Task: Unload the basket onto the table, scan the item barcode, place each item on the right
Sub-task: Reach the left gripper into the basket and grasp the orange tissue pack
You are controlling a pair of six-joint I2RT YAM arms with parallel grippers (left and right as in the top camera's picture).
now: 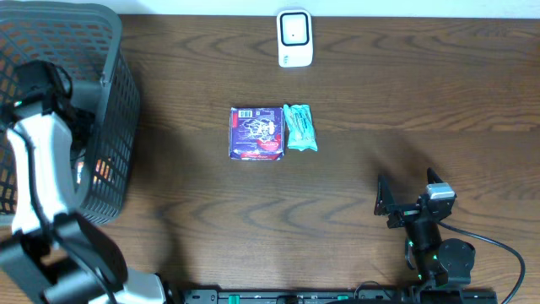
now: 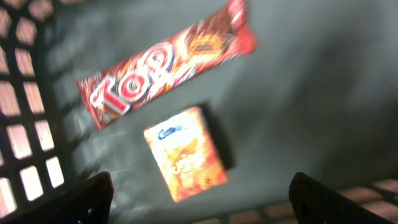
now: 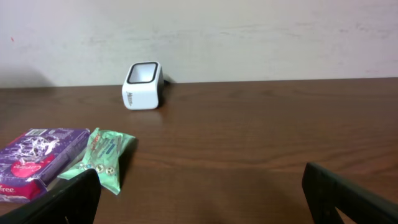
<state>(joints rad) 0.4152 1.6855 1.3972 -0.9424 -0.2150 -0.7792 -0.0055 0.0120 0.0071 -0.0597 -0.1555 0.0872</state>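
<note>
The orange tissue pack (image 2: 186, 155) is clear of the snack bar wrapper and its long sides (image 2: 212, 143) face the fingers. My left gripper should keep going down until it closes on them.
My left arm (image 1: 40, 160) reaches down into the dark mesh basket (image 1: 121, 101). In the left wrist view my left gripper (image 2: 202, 194) is open above the basket floor, with nothing between its fingers. Below it lie a red snack bar wrapper (image 2: 165, 62) and a small orange tissue pack (image 2: 185, 162), the pack nearer the jaws. The white barcode scanner (image 1: 294, 38) stands at the table's far edge. My right gripper (image 1: 407, 201) hovers open and empty at the front right.
A purple packet (image 1: 257, 133) and a green packet (image 1: 300, 127) lie side by side mid-table, left of my right gripper (image 3: 202, 193) in its wrist view. Basket walls (image 2: 25, 93) close in around the left gripper. A wall runs behind the scanner (image 3: 143, 85).
</note>
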